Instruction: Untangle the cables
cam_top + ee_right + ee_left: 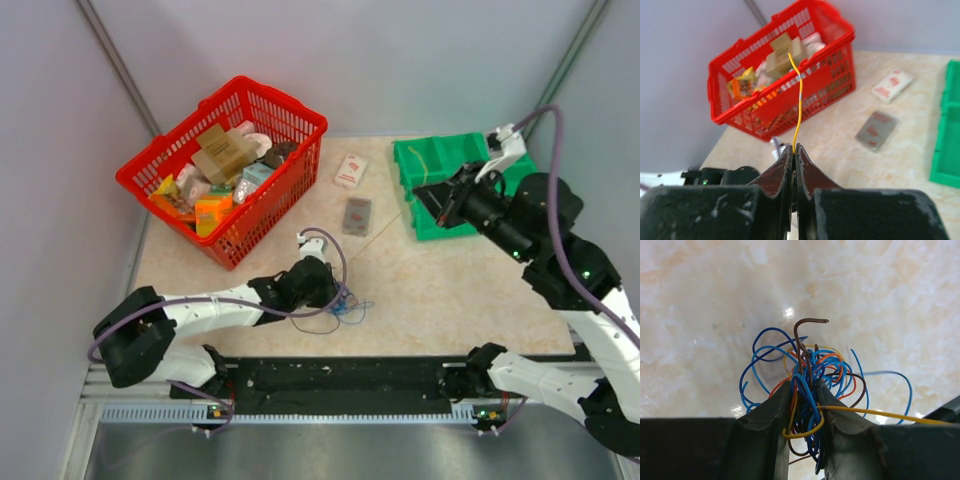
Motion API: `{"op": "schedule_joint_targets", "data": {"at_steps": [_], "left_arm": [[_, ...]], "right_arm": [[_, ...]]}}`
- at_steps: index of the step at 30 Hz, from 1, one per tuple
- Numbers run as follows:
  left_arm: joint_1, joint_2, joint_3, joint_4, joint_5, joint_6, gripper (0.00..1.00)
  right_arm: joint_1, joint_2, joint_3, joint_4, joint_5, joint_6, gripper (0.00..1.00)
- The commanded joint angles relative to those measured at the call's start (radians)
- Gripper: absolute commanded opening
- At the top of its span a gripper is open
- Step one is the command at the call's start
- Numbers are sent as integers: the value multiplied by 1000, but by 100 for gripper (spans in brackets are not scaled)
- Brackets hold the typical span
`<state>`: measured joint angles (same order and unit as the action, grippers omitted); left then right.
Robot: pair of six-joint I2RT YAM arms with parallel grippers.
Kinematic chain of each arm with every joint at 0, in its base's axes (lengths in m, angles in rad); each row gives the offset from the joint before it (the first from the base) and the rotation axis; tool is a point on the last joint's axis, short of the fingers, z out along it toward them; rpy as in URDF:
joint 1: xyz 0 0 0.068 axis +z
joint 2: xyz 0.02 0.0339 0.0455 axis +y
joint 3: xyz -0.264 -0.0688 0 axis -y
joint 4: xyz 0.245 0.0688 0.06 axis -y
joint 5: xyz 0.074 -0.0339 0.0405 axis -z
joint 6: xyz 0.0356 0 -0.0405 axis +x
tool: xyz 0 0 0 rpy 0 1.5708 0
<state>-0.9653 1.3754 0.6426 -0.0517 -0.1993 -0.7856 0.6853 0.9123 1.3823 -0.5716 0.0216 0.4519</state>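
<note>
The yellow wire goes around the bunched wires in my left gripper. So my left gripper should open and grab the blue wire curling out next to the tangle.
The cables are a fist-sized tangle of thin blue, orange, brown and yellow wires lying on the beige tabletop, seen small in the top view. My left gripper is low over the table, its jaws shut on the middle of the tangle. One yellow strand loops across the jaws and runs off to the right. My right gripper is raised near the green bin and shut on a single yellow wire, whose free end curls up in the air.
A red basket full of packages stands at the back left. A green bin sits at the back right. Between them lie a white-and-red packet and a grey packet.
</note>
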Motion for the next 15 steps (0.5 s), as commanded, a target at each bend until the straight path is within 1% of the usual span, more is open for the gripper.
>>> {"op": "schedule_joint_targets", "data": {"at_steps": [1,4,8,10,11,13,14,15], "left_arm": [[0,-65,-73,-48,-52,-14,27],[0,-98,-90,-40,-61,-4,31],[0,-82,-81,-50,-69,-1,34],[0,-70,-77,-48,-68,-3,42],[0,-61,-75,-47,-69,-1,48],[0,-55,-73,-42,-68,0,57],[0,-55,-75,-37,-68,3,62],[0,-55,-77,-36,-71,3,63]], "right_arm": [[3,-38,225,32,263,-137,0],[3,-29,309,29,325,-177,0],[3,-16,417,48,353,-209,0],[3,-13,448,65,333,-208,0],[3,-12,455,75,321,-202,0],[3,2,460,91,305,-193,0],[3,10,465,92,308,-191,0],[5,14,471,90,310,-187,0]]}}
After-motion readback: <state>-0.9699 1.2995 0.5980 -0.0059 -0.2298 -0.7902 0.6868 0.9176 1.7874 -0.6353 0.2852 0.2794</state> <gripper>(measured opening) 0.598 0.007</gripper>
